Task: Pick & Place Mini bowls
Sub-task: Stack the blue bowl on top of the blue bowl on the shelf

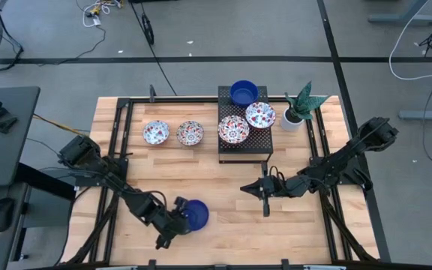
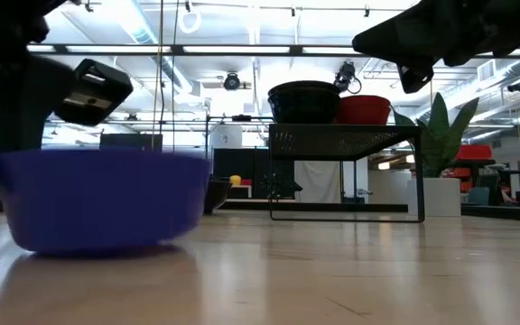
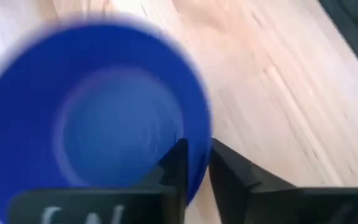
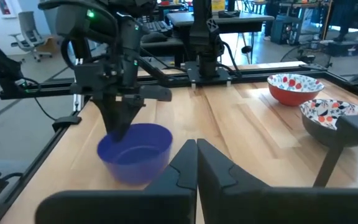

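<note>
The rack is on my right gripper's side, but my left gripper is holding the blue bowl. Next, my right gripper grabs the bowl by its free rim [image 1: 207, 215].
A solid blue mini bowl [image 1: 196, 214] is near the table's near edge, left of centre, and fills the left of the low view [image 2: 97, 199]. My left gripper [image 1: 180, 218] is shut on its rim. My right gripper [image 1: 265, 192] hovers shut over the table's middle right, touching nothing. Two floral mini bowls [image 1: 156, 133] [image 1: 190, 133] stand on the wood at the far left. On a black rack [image 1: 265, 146] stand a blue bowl [image 1: 244, 92] and two floral bowls [image 1: 260, 115] [image 1: 233, 130]. My left gripper [image 3: 197, 165] has the blue bowl by its rim [image 3: 194, 134], on the side toward the table's left. One finger [image 3: 176, 165] is inside the bowl and the other finger [image 3: 232, 171] outside. The fingers come from above, pointing down [image 4: 120, 124]. The bowl is upright, its base at the tabletop [image 4: 135, 177].
A white plant pot with a green plant [image 1: 295, 114] stands right of the rack. Black frame rails [image 1: 118, 142] run along the table's left and right sides. Bare wood [image 1: 223, 225] lies between the two grippers, toward the near edge.
</note>
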Controlling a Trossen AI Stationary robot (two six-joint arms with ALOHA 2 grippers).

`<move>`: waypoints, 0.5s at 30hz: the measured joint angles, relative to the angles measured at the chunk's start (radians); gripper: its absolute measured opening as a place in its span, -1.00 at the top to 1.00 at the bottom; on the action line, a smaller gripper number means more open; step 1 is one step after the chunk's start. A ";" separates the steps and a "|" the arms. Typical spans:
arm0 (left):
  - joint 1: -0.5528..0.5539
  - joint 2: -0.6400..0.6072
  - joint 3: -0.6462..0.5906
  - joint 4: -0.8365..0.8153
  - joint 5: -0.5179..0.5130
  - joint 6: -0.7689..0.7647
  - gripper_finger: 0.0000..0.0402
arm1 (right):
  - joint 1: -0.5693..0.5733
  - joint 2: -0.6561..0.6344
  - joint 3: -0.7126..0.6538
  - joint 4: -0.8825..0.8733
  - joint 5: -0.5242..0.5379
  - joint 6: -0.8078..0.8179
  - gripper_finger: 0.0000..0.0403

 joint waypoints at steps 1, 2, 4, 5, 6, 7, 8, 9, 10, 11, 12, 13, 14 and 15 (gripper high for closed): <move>0.002 0.000 0.000 0.013 0.000 0.001 0.75 | 0.000 0.000 0.000 0.000 0.000 0.000 0.98; 0.004 0.000 0.000 0.025 0.000 0.002 0.82 | 0.000 0.000 0.000 0.001 0.000 0.000 0.98; 0.012 0.000 0.000 0.044 0.000 0.012 0.93 | 0.000 0.000 0.000 0.008 -0.001 0.000 0.98; 0.019 -0.002 0.000 0.049 0.002 0.022 0.95 | 0.000 0.000 0.000 0.015 -0.009 0.003 0.98; 0.025 -0.009 0.000 0.050 0.002 0.032 0.95 | 0.000 0.000 0.000 0.024 -0.021 0.010 0.98; 0.035 -0.016 0.001 0.050 0.003 0.042 0.95 | 0.000 0.000 0.000 0.034 -0.035 0.014 0.98; 0.047 -0.023 0.006 0.047 0.007 0.050 0.94 | -0.001 0.000 0.000 0.045 -0.051 0.016 0.98; 0.061 -0.030 0.013 0.044 0.009 0.058 0.94 | -0.003 0.000 0.001 0.054 -0.068 0.016 0.98; 0.077 -0.042 0.021 0.041 0.013 0.075 0.94 | -0.007 0.000 0.005 0.055 -0.083 0.016 0.97; 0.094 -0.053 0.034 0.038 0.018 0.096 0.95 | -0.011 0.000 0.017 0.049 -0.105 0.017 0.96; 0.115 -0.061 0.053 0.040 0.030 0.119 0.96 | -0.018 0.000 0.032 0.041 -0.133 0.017 0.94; 0.136 -0.067 0.075 0.047 0.044 0.142 0.97 | -0.026 0.000 0.051 0.026 -0.157 0.014 0.92; 0.157 -0.071 0.096 0.047 0.061 0.164 0.97 | -0.034 0.000 0.076 -0.002 -0.181 0.005 0.89; 0.178 -0.072 0.120 0.041 0.084 0.190 0.96 | -0.040 0.000 0.104 -0.040 -0.203 -0.004 0.86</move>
